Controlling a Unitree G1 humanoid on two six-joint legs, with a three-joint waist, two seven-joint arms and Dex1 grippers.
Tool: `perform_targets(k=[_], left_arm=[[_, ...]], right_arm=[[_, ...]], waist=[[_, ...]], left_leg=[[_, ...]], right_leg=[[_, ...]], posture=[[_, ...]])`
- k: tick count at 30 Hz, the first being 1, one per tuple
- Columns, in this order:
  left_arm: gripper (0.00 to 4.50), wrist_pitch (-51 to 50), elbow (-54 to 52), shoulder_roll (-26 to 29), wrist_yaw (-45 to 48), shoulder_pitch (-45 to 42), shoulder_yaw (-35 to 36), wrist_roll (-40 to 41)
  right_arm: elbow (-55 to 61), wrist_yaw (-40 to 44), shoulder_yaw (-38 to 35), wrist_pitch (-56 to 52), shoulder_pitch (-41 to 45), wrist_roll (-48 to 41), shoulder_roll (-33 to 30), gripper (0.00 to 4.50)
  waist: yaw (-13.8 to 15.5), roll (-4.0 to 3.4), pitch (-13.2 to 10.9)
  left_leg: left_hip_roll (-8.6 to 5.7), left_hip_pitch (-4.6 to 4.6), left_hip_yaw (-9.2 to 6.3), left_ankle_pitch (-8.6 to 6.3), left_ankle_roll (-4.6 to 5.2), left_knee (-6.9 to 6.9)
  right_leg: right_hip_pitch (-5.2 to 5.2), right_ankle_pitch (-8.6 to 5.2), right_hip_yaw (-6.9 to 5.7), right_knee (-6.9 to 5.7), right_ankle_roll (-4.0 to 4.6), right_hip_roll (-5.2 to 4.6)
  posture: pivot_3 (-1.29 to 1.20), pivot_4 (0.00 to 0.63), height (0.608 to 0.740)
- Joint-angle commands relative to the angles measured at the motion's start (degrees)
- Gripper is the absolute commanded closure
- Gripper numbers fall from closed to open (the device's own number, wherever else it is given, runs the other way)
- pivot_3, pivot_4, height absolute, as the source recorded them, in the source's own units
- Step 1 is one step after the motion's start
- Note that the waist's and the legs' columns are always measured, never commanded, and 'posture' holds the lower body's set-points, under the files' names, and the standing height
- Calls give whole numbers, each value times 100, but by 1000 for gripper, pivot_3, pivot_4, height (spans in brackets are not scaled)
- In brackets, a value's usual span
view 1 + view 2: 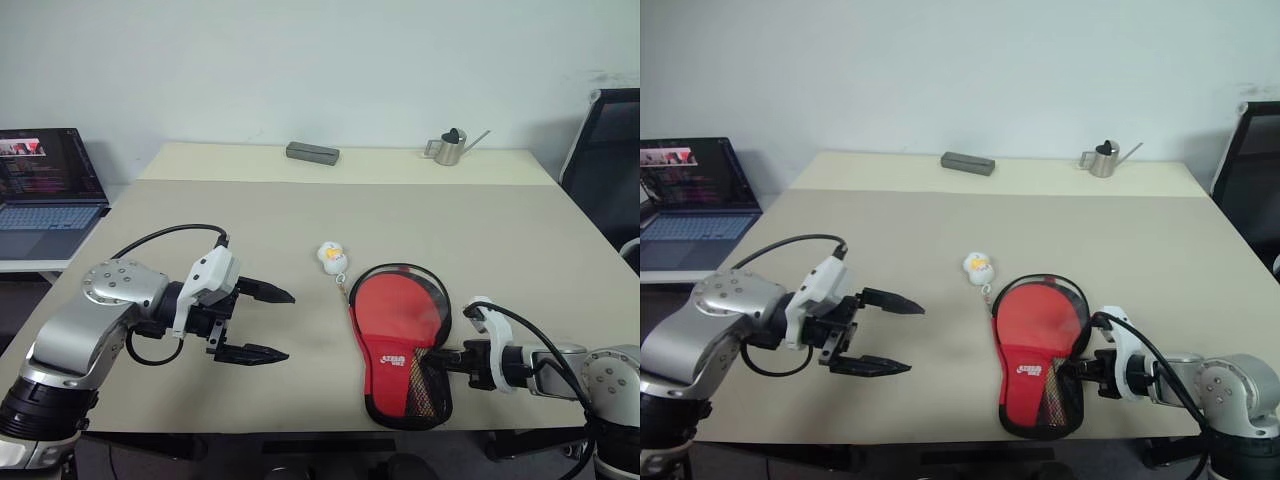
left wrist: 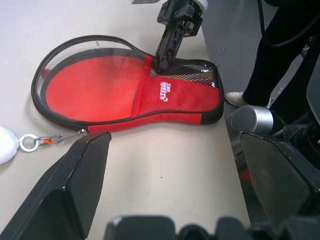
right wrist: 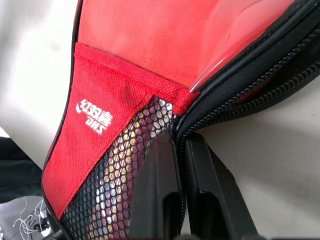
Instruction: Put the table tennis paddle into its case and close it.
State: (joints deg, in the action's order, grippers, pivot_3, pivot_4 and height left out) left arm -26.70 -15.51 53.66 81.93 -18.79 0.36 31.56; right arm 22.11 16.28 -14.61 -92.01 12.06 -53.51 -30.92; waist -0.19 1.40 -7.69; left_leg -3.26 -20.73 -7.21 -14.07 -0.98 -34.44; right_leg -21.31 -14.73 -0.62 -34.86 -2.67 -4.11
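The charm's chain (image 1: 341,282) is hooked onto the case's zipper. I expect the zipper pull (image 2: 81,132) to come along around the case's curved rim when I pull the charm.
The case (image 1: 400,340) lies flat near the table's front edge, its handle end toward me, with a red side, a white logo, a clear window and black mesh. The table tennis paddle (image 2: 95,85) is inside, its red face showing through the window. A white-yellow charm (image 1: 331,256) lies on the table on a short chain just beyond the case. My right gripper (image 1: 437,360) is shut on the case's black zipper edge (image 3: 225,95) beside the mesh. My left gripper (image 1: 290,325) hangs open to the left of the case, pointing at it, with nothing between its fingers (image 2: 75,190).
A grey rectangular box (image 1: 312,151) and a small metal watering can (image 1: 455,147) stand at the far edge of the table. A laptop (image 1: 45,190) sits on a side desk at the left. A black chair (image 1: 610,150) is at the right.
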Motion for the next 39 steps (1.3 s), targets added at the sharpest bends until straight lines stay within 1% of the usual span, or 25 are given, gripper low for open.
perform_targets(k=[1, 9, 16, 18, 21, 24, 28, 29, 31, 34, 38, 39], left_arm=[[0, 73, -126, 52, 16, -17, 55, 44], [0, 106, -107, 56, 11, 2, 47, 31], [0, 134, -80, 47, 8, -17, 27, 7], [0, 150, -69, 46, 7, -22, 20, -9], [0, 158, -64, 40, 1, -29, 17, -18], [0, 170, -61, 44, 1, -19, 18, -27], [0, 166, -75, 47, -17, 4, 35, -23], [0, 165, -81, 45, -26, 12, 43, -19], [0, 161, -91, 42, -41, 25, 58, -10], [0, 167, -106, 47, -52, 57, 79, 0], [0, 153, -129, 38, -92, 77, 89, 9], [0, 152, -127, 43, -102, 82, 101, 11]], right_arm=[[-7, 93, -69, -36, 170, 104, -139, 4469], [-64, 350, -32, -16, 290, 216, -333, 4469], [-15, 353, 67, 71, 259, 428, -307, 4469], [-41, 306, -83, -6, 263, 430, -135, 4469], [-15, 266, -260, -48, 162, 454, 22, 3788], [76, 227, -367, -49, 19, 440, 108, 2766], [312, 413, -671, 236, -214, 317, 255, 1475], [394, 555, -732, 273, -314, 215, 207, 1475], [604, 827, -628, 563, -606, 223, -53, 1475], [613, 1079, -572, 835, -885, 237, -303, 1475], [408, 1429, -722, 1125, -949, 100, -475, 1475], [380, 1632, -724, 1321, -938, 100, -594, 1475]], waist=[[3, 1, 0], [5, 0, -4], [7, 2, -6], [7, 4, -5], [5, 5, -5], [7, 6, -4], [6, 5, -5], [7, 5, -5], [8, 3, -6], [9, 6, -5], [8, 8, -7], [7, 8, -8]], left_leg=[[0, 0, -1, 0, 0, 0], [0, -2, -1, 0, 0, 0], [1, -3, -3, 0, 0, 3], [1, -4, -3, 0, 0, 4], [3, -3, -3, 0, 0, 6], [3, -3, -4, 0, 0, 8], [4, -1, -3, 0, 0, 12], [3, -2, -3, 0, 0, 12], [3, -3, -4, 0, -1, 12], [3, -4, -4, 0, -1, 15], [5, -3, -3, -1, -1, 15], [8, -2, -1, -1, -1, 15]], right_leg=[[0, 0, 0, 0, 0, 0], [-1, -1, 0, 1, 1, -1], [-1, -1, 0, 2, 1, -1], [-1, -1, 1, 3, 2, -2], [-2, -2, 1, 3, 2, -2], [-3, -2, 1, 3, 2, -2], [-3, -1, 2, 4, 1, -2], [-3, -1, 1, 4, 0, -2], [-3, -2, 1, 6, 1, -2], [-1, -3, 0, 14, -1, -3], [0, -3, 0, 15, 0, -4], [0, -4, 0, 16, 1, -4]], posture=[[0, 150, 740], [0, 150, 740], [0, 150, 740], [0, 150, 740], [0, 150, 740], [0, 150, 740], [0, 150, 740], [0, 150, 740], [0, 150, 740], [0, 150, 740], [0, 150, 740], [0, 150, 740]])
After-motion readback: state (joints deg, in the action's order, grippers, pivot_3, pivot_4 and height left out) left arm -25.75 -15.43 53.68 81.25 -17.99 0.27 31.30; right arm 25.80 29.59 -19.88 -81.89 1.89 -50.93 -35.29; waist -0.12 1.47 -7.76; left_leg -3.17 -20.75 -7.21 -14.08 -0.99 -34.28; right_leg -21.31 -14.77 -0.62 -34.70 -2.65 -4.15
